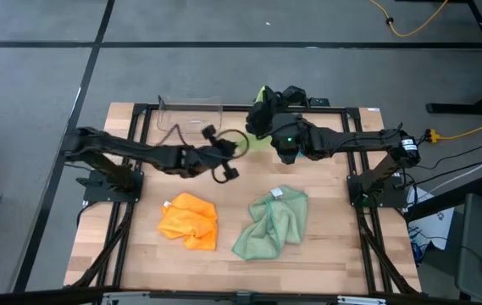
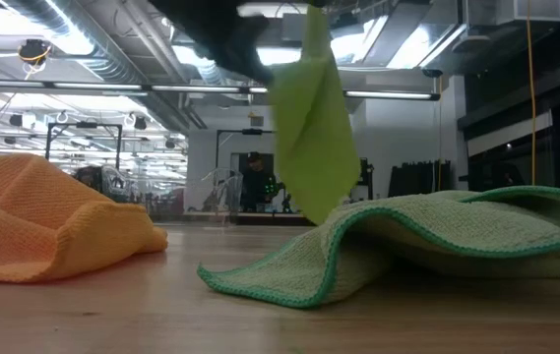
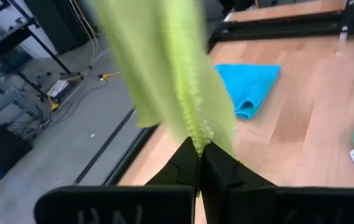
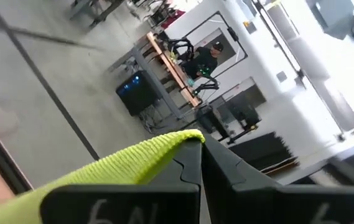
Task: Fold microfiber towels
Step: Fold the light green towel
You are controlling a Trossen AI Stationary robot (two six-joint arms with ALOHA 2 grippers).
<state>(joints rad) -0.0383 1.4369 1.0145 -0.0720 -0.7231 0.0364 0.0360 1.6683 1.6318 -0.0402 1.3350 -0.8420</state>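
I can see that the lime towel hangs narrow (image 2: 311,133) with its corner past the table's far edge, so I should pull that corner (image 4: 191,134) back with my right gripper and stretch the towel wide.
Both grippers hold a lime green towel (image 2: 309,128) above the table's far middle. It also shows in the high view (image 1: 259,141). My left gripper (image 1: 239,146) is shut on it, as the left wrist view (image 3: 198,155) shows. My right gripper (image 1: 263,108) is shut on it too, as the right wrist view (image 4: 200,155) shows. An orange towel (image 1: 190,222) and a pale sage green towel (image 1: 274,222) lie crumpled on the table's near half. A teal blue towel (image 3: 249,86) lies neatly folded on the table and shows clearly only in the left wrist view. My left gripper pinches a gathered edge of the lime towel (image 3: 196,135) between its two shut fingers. The cloth runs away from the fingertips in several bunched layers. It is lifted off the table. My right gripper pinches a corner of the lime towel (image 4: 186,138) between its two shut fingers. The hemmed edge runs away from the fingers to one side. The cloth (image 2: 311,187) hangs below the grippers. I cannot tell whether its lower tip reaches the table.
A clear plastic bin (image 1: 190,114) stands at the table's far edge, left of the grippers. The sage towel (image 2: 437,236) and the orange towel (image 2: 43,221) take up the near middle. Bare wood (image 1: 342,246) shows at the near right.
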